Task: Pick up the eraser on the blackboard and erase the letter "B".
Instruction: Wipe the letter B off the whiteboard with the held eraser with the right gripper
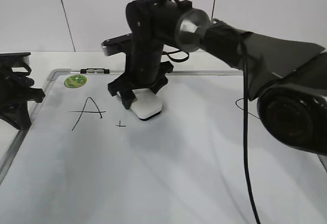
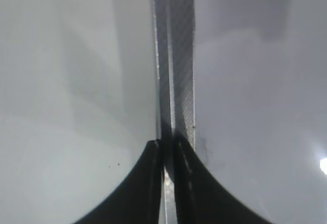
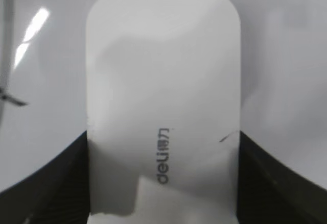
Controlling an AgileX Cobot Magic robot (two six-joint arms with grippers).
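Note:
The eraser (image 1: 147, 104) is past the last small black mark of the letter "B", so my right gripper should wipe the eraser back across that mark (image 1: 120, 124).
The white eraser (image 1: 147, 106) rests flat on the whiteboard (image 1: 153, 178), just right of the letter "A" (image 1: 88, 110). My right gripper (image 1: 137, 94) reaches across from the right and is shut on the eraser's sides. In the right wrist view the eraser (image 3: 163, 76) fills the space between the jaws (image 3: 162, 175). No whole letter "B" shows; only a small black mark (image 1: 120, 124) lies left of the eraser. My left gripper (image 1: 18, 101) sits off the board's left edge, shut and empty (image 2: 167, 155), above the board's grey frame (image 2: 176, 55).
A round green magnet (image 1: 75, 80) sits at the board's far left corner, with a small dark object (image 1: 95, 71) on the top frame. Part of the letter "C" (image 1: 239, 104) shows behind my right arm. A black cable (image 1: 247, 147) hangs over the board's right side.

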